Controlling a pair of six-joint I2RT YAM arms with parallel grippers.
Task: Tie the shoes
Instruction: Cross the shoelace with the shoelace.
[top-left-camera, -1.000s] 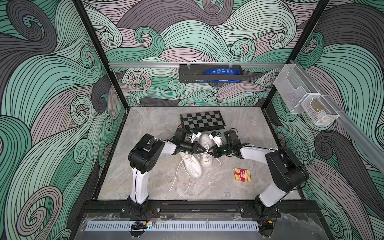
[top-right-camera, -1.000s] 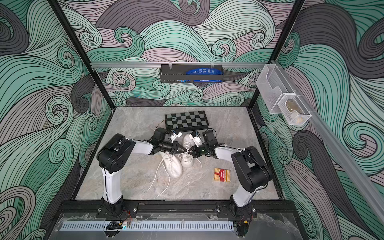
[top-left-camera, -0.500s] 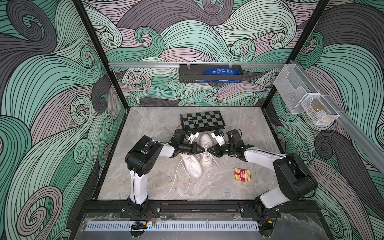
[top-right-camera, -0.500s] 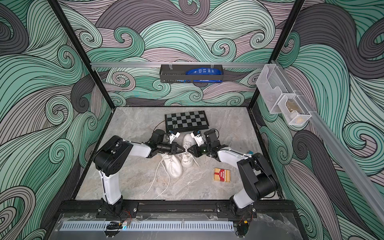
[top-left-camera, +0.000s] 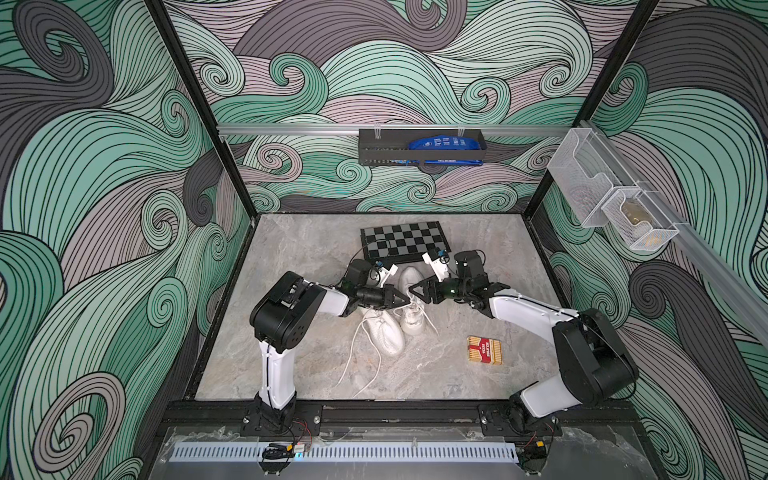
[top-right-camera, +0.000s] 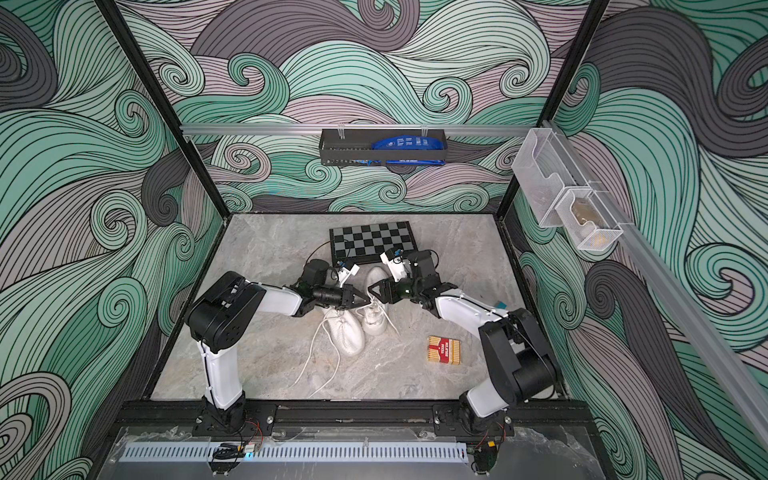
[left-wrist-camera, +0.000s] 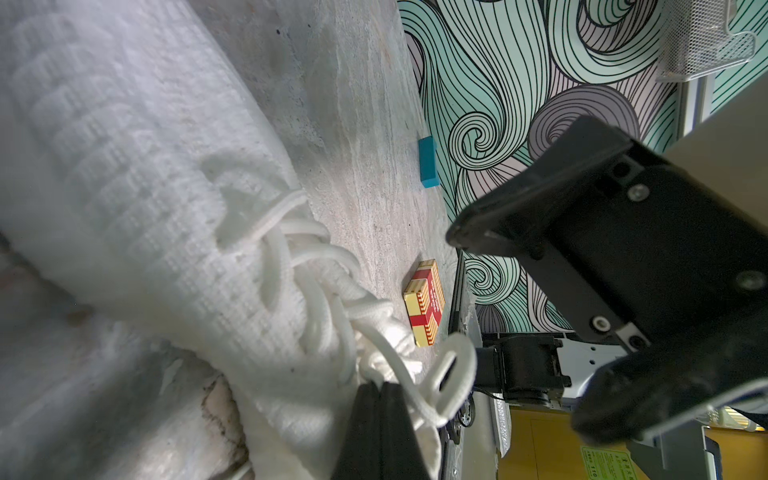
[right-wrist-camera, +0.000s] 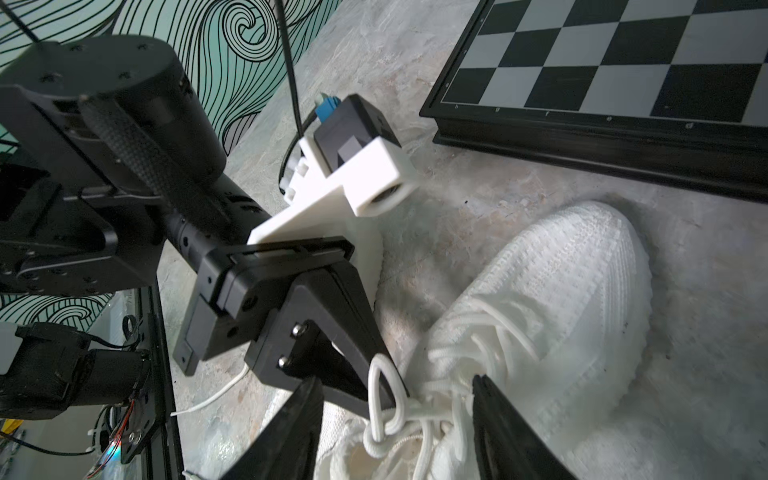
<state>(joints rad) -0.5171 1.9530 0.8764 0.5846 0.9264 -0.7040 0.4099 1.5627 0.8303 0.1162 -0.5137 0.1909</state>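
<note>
I should take the loop (right-wrist-camera: 385, 365) with my right gripper and pull the knot tight, because the small lace loop is slack at the knot (right-wrist-camera: 428, 412) beside my left gripper's fingers.
Two white shoes lie side by side mid-table in both top views: the nearer shoe (top-left-camera: 384, 334) (top-right-camera: 349, 334), with long loose laces (top-left-camera: 353, 365) trailing toward the front, and the farther shoe (top-left-camera: 409, 276) (top-right-camera: 376, 276). My left gripper (top-left-camera: 404, 302) (top-right-camera: 367, 300) (left-wrist-camera: 380, 388) is shut on a lace at the farther shoe's knot. A small lace loop (left-wrist-camera: 455, 374) (right-wrist-camera: 384, 390) stands up beside its tips. My right gripper (top-left-camera: 412, 291) (top-right-camera: 371, 289) (right-wrist-camera: 395, 382) faces it tip to tip, open, its jaws on either side of the loop and knot, holding nothing.
A chessboard (top-left-camera: 405, 241) (right-wrist-camera: 623, 62) lies just behind the shoes. A red and yellow box (top-left-camera: 484, 350) (left-wrist-camera: 424, 307) sits to the front right. A small teal block (left-wrist-camera: 428, 162) lies by the right wall. Wire baskets (top-left-camera: 602, 199) hang on the right wall.
My right gripper has gone from shut to open, letting go of the lace, and its elbow has swung out to the right. The left gripper stays shut in place.
</note>
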